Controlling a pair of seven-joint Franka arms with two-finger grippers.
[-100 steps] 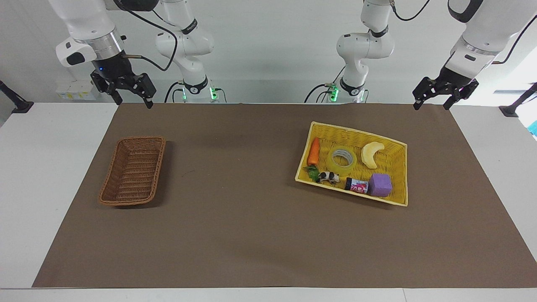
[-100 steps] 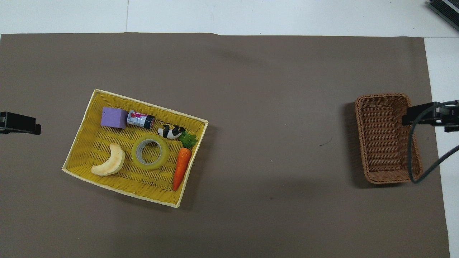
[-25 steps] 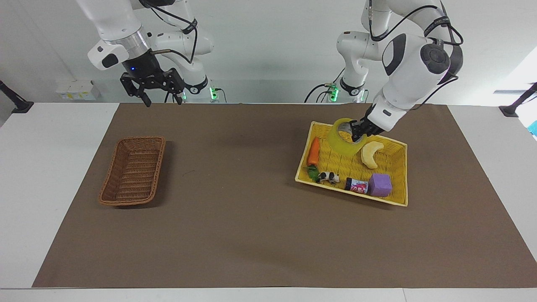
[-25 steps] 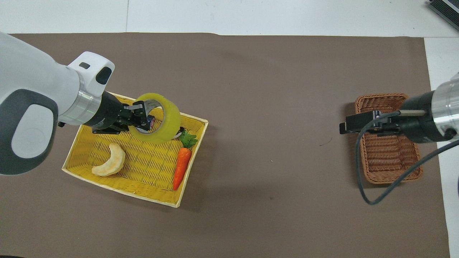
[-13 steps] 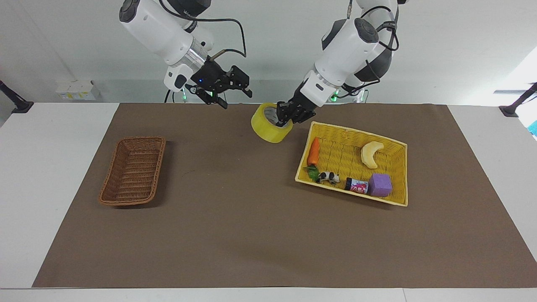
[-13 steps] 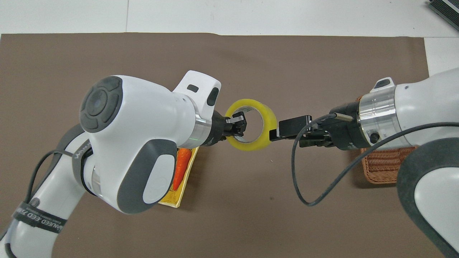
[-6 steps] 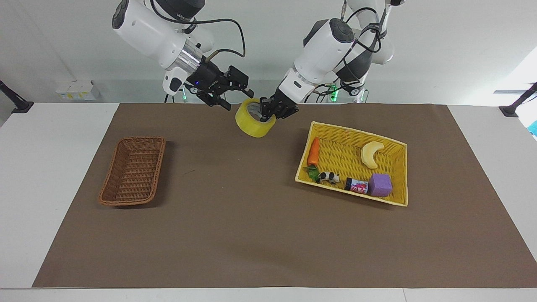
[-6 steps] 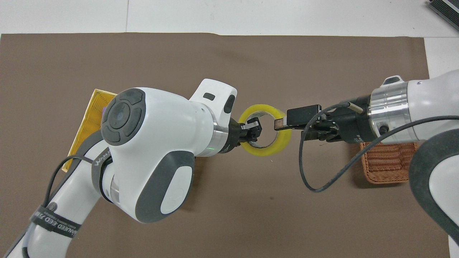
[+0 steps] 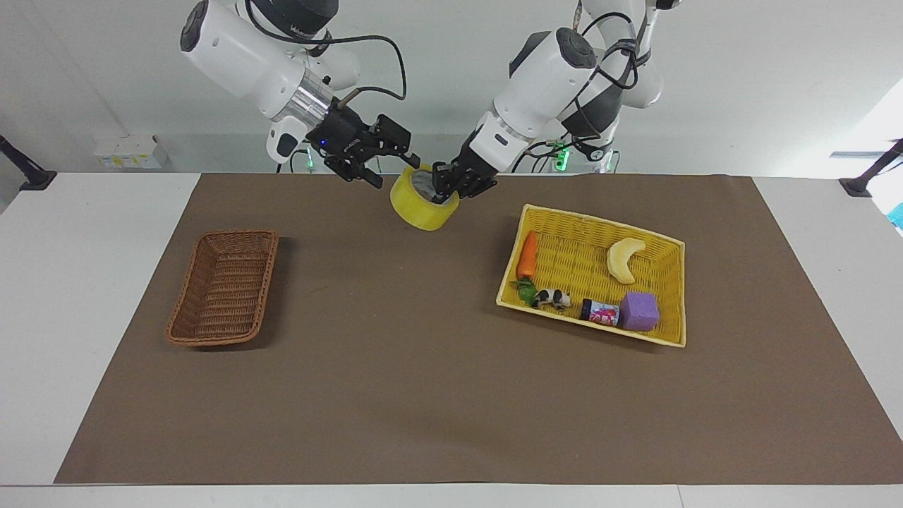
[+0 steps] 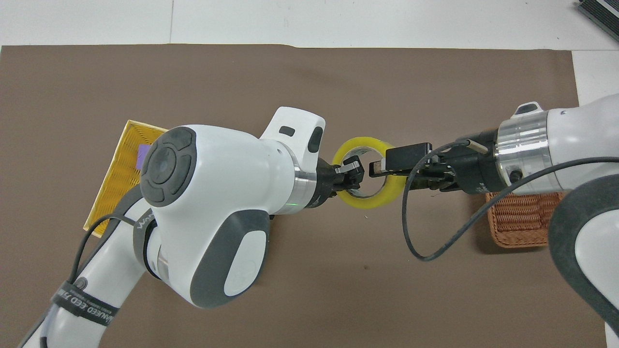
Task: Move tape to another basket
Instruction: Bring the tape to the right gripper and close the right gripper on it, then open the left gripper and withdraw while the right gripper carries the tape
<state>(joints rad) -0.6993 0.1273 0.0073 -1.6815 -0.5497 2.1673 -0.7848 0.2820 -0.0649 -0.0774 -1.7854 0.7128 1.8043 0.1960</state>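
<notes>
The robot's left gripper has the tape far from the dark brown basket, so the right gripper should grip the tape's opposite side before the left gripper moves away.
The tape is a yellowish roll held in the air over the mat's middle, near the robots' edge. My left gripper is shut on its rim, one finger inside the ring; it also shows in the overhead view. My right gripper is open at the roll's other side. In the overhead view the right gripper has its fingers either side of the tape's wall. The dark brown wicker basket lies empty toward the right arm's end, partly covered by the right arm in the overhead view.
A yellow woven basket lies toward the left arm's end. It holds a carrot, a banana, a purple block, a small can and a cow toy. Brown mat covers the table.
My left gripper has picked the tape out of the yellow basket and carried it toward the right arm's end. My right gripper has closed the gap and its fingers now straddle the tape's rim.
</notes>
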